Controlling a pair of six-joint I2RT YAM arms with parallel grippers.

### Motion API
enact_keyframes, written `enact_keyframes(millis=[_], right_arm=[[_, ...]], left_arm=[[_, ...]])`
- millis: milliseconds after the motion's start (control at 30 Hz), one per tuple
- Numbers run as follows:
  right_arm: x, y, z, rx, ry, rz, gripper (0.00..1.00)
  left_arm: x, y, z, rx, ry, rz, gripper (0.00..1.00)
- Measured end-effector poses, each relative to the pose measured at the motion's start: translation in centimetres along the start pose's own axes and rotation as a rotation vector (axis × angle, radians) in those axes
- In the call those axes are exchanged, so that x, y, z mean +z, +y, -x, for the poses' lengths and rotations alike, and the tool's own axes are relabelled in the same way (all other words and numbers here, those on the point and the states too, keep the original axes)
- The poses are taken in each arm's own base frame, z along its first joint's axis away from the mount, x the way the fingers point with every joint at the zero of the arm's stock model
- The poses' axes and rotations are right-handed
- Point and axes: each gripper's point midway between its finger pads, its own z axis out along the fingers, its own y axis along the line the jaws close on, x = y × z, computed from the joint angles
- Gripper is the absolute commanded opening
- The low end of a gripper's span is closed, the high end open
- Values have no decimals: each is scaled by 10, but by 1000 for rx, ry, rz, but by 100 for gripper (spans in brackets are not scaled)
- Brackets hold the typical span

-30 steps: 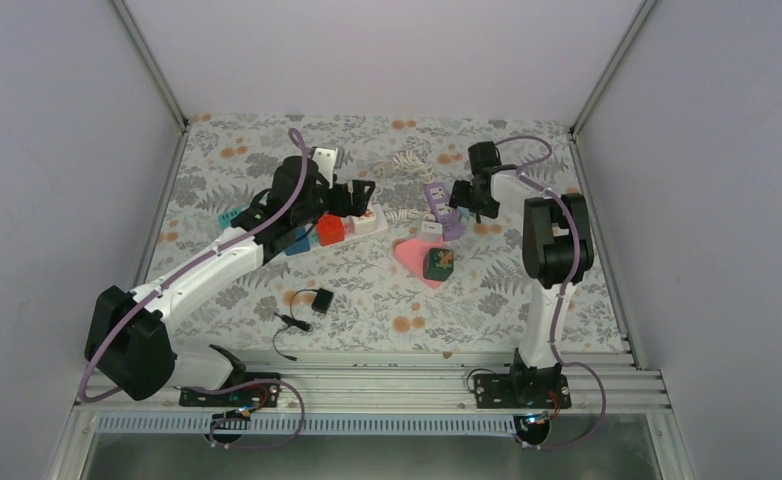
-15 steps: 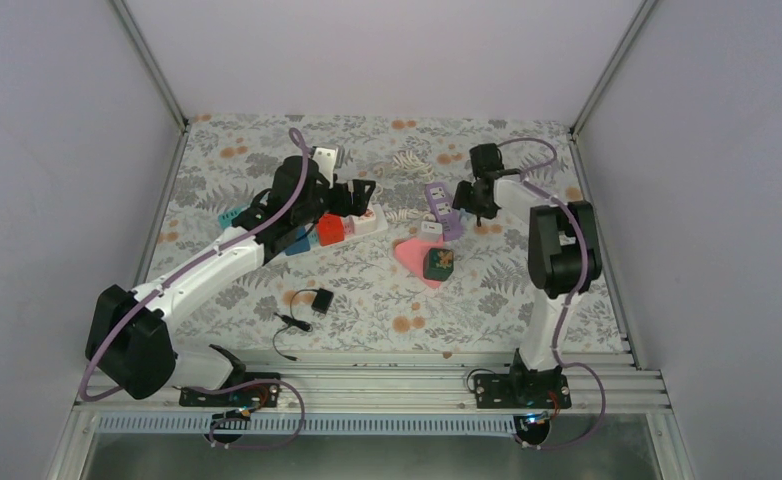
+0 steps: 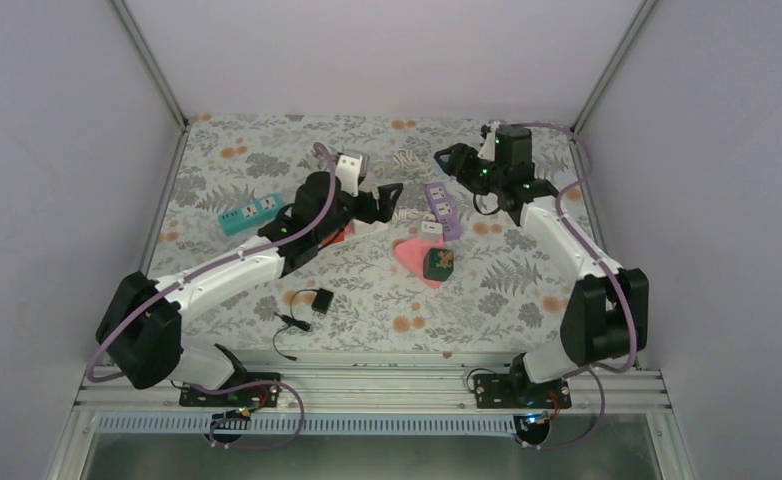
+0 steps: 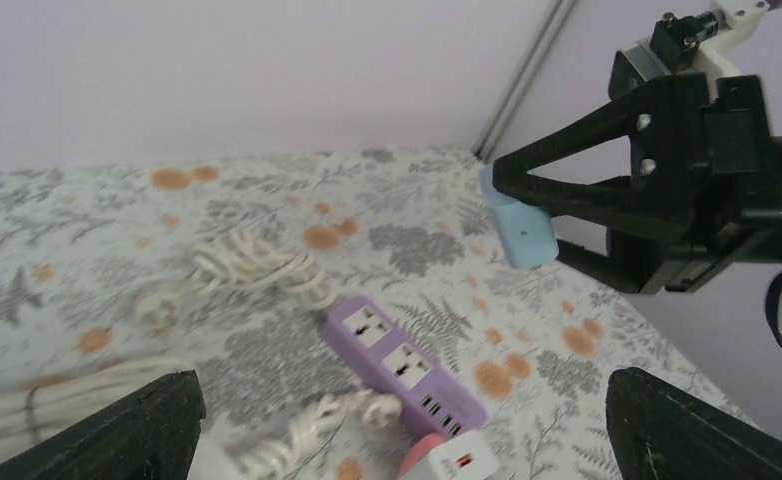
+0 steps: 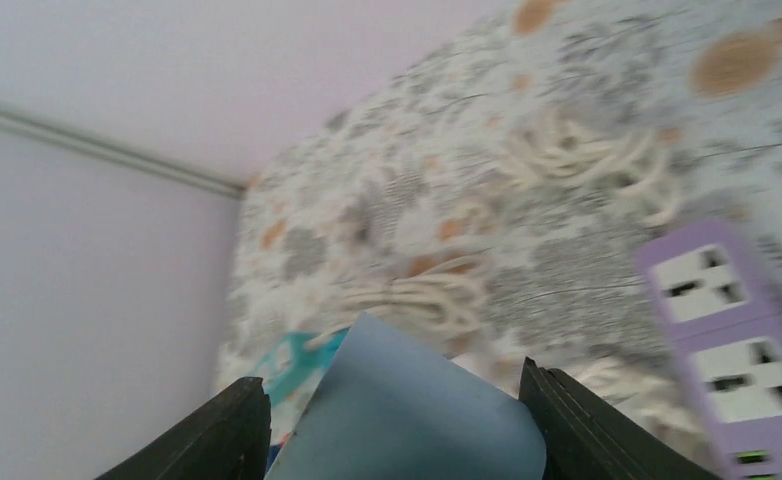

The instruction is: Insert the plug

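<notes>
The light blue plug (image 5: 407, 412) sits at a slant in the fingers of the robot's right gripper, so the left gripper should hold the plug's loose end (image 4: 527, 242) while the right gripper takes hold of the plug again squarely.
My right gripper (image 3: 450, 162) is shut on a light blue plug (image 5: 417, 420) and holds it in the air above the back of the table. The plug fills the space between the two fingers (image 5: 207, 435). It also shows in the left wrist view (image 4: 522, 230), up and to the right of the purple power strip (image 4: 407, 365). That strip (image 3: 443, 210) lies flat with two sockets facing up (image 5: 727, 330). My left gripper (image 3: 382, 200) is open and empty, high over the table to the left of the strip.
A white power strip (image 3: 369, 222) with a red plug (image 3: 332, 235) lies under the left arm. A teal strip (image 3: 252, 213) lies at left. White cable coils (image 4: 247, 270), a white adapter (image 3: 430, 228), a pink piece (image 3: 410, 255), a green cube (image 3: 439, 263) and a black adapter (image 3: 319, 300) are scattered around.
My right gripper has risen from beside the purple strip and its arm has swung out to the right. My left gripper has moved slightly right, still over the white strip, its arm uncovering the teal strip.
</notes>
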Motion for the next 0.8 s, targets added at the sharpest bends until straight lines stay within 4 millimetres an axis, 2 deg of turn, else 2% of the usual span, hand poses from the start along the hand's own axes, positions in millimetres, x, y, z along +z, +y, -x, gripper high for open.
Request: enact_keyframes(millis=[167,300,433,667,800], right_arm=[[-23,44,-15,83,27,183,64],[-40,64,-25,159,49,271,64],[-50,82,-24,196,53,335,65],[-52,94,-31,213,92,369,66],[-56,102,-29,209,94,387,65]], left_arm=[[16,-22,4,7,-81,-43,100],[29,-30,10,2,-160,-72,95],[35,-43,21,7,-244,-130,88],[35,-69,24,26,-293,-204,84],[37,-79,32,26,-313,-216,72]])
